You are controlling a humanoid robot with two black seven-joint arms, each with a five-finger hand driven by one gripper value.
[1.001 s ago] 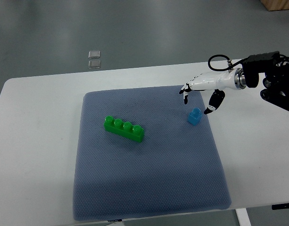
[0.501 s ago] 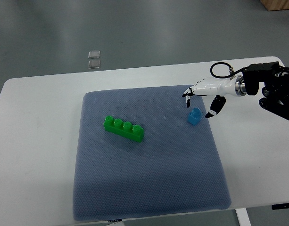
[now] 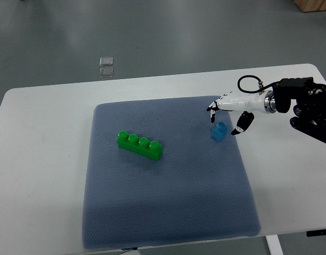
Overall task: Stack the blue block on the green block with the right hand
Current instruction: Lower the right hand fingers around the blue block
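I expect the blue block (image 3: 219, 132) to fit over a stud and stay upright when I lower it there, because the green block's raised studs (image 3: 143, 142) point up.
A small blue block (image 3: 219, 130) stands on the right part of the blue-grey mat (image 3: 163, 202). The long green block (image 3: 140, 145) with several studs lies left of the mat's middle, slanted. My right hand (image 3: 224, 118), white with black fingertips, comes in from the right edge and hovers just above and behind the blue block. Its fingers are spread, with the thumb (image 3: 240, 125) on the block's right and the other fingers (image 3: 211, 112) on its far left; they hold nothing. The left arm is out of view.
The mat covers less than half of a white table (image 3: 40, 159). Two small clear squares (image 3: 106, 66) lie on the grey floor beyond the table's far edge. The arm's black wrist housing (image 3: 306, 103) sits over the table's right end.
The right hand has drifted slightly right and down toward the blue block, its fingers now closer around it. Both blocks lie where they were.
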